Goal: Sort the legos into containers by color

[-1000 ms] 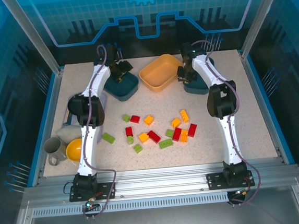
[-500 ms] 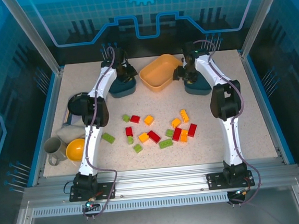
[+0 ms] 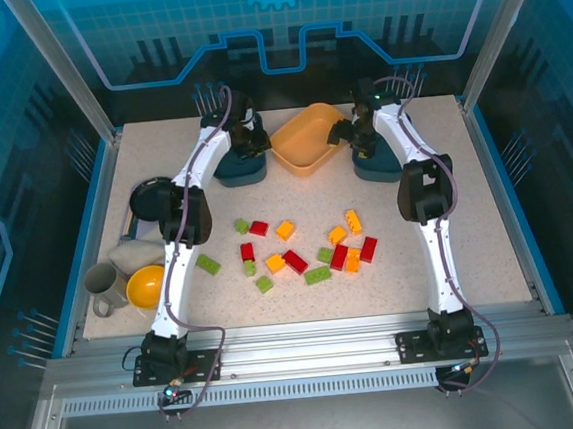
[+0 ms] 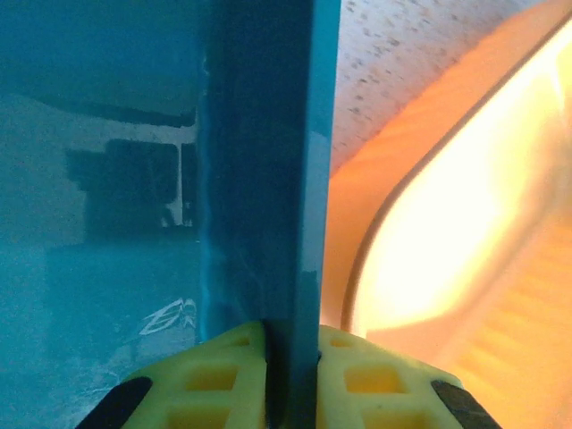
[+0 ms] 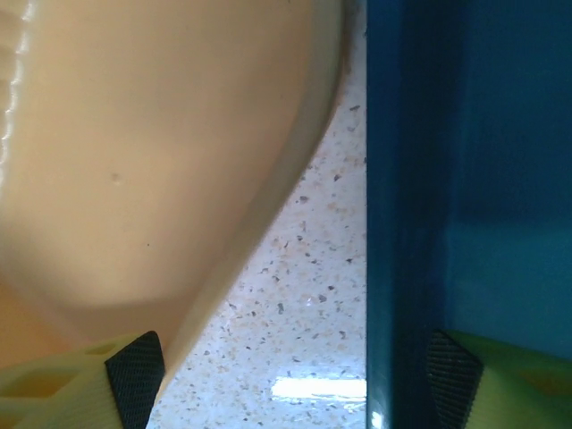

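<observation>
The orange tray [image 3: 305, 142] is crooked between the teal trays, so my grippers should pull the trays toward the legos [image 3: 285, 231] and line them up squarely before sorting.
Several red, orange-yellow and green legos [image 3: 295, 249] lie scattered on the table's middle. Three containers stand at the back: a left teal tray [image 3: 230, 169], an orange tray [image 3: 308, 138] and a right teal tray [image 3: 378, 166]. My left gripper [image 3: 252, 140] is shut on the left teal tray's right wall [image 4: 259, 179], its yellow fingers [image 4: 223, 375] pinching the wall, with the orange tray [image 4: 447, 223] just beside. My right gripper [image 5: 295, 366] stands open astride the right teal tray's left wall [image 5: 402, 223], one pad on each side, not pressing it. The orange tray [image 5: 134, 134] is close on its left.
At the left edge stand a yellow bowl [image 3: 144, 285], a grey mug [image 3: 102, 285] and a black round pan [image 3: 147, 195]. The trays crowd together at the back. Bare table lies right of the legos and along the front edge.
My left gripper has closed on the left teal tray's wall, and the tray has shifted right toward the orange tray. My right gripper has opened off the right teal tray's wall.
</observation>
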`<state>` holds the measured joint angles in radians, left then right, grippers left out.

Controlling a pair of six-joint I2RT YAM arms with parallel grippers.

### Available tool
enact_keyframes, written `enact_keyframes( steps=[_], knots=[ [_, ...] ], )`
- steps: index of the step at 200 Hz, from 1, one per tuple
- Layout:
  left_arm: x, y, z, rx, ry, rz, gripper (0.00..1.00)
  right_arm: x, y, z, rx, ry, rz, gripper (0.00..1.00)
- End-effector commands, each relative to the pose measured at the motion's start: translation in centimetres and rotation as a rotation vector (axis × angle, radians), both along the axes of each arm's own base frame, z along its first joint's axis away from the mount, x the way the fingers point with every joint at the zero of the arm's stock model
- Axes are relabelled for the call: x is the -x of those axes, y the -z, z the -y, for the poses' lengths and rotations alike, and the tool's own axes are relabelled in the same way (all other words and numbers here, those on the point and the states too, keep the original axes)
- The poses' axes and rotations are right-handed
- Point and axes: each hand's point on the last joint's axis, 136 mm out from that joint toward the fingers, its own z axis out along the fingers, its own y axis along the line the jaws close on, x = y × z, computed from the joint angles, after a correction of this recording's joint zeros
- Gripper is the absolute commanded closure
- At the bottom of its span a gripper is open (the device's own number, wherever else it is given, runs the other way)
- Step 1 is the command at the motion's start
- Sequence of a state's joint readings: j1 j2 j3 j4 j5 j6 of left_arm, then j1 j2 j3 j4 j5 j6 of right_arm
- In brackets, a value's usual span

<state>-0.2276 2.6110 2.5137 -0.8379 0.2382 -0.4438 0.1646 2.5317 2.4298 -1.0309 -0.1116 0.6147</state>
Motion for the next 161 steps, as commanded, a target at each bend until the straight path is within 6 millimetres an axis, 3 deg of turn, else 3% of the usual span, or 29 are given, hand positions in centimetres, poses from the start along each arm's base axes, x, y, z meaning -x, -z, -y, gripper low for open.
enact_keyframes(
  steps=[1, 37, 91, 118, 141, 161],
  knots=[
    [2.3, -1.8, 3.1, 0.101, 0.140, -0.016, 1.00, 0.4, 1.2, 0.8, 0.045, 0.043, -0.049, 0.19],
    [3.4, -2.4, 4.7, 0.145, 0.205, -0.017, 1.00, 0.3, 2.5, -0.1, 0.044, 0.020, -0.067, 0.24],
    [5.3, -3.5, 4.9, 0.112, 0.226, -0.016, 1.00, 1.2, 3.7, -1.2, 0.056, 0.014, -0.102, 0.32],
    [6.3, -5.2, 4.4, 0.090, 0.215, 0.010, 1.00, 1.5, 3.4, -0.9, 0.080, 0.016, -0.101, 0.50],
    [6.8, -5.9, 2.5, 0.013, 0.155, 0.008, 1.00, 2.0, 2.9, -0.1, 0.115, 0.003, -0.104, 0.68],
    [7.1, -6.1, 1.3, -0.043, 0.131, 0.016, 1.00, 3.1, 2.6, 0.3, 0.140, -0.034, -0.115, 0.76]
  ],
)
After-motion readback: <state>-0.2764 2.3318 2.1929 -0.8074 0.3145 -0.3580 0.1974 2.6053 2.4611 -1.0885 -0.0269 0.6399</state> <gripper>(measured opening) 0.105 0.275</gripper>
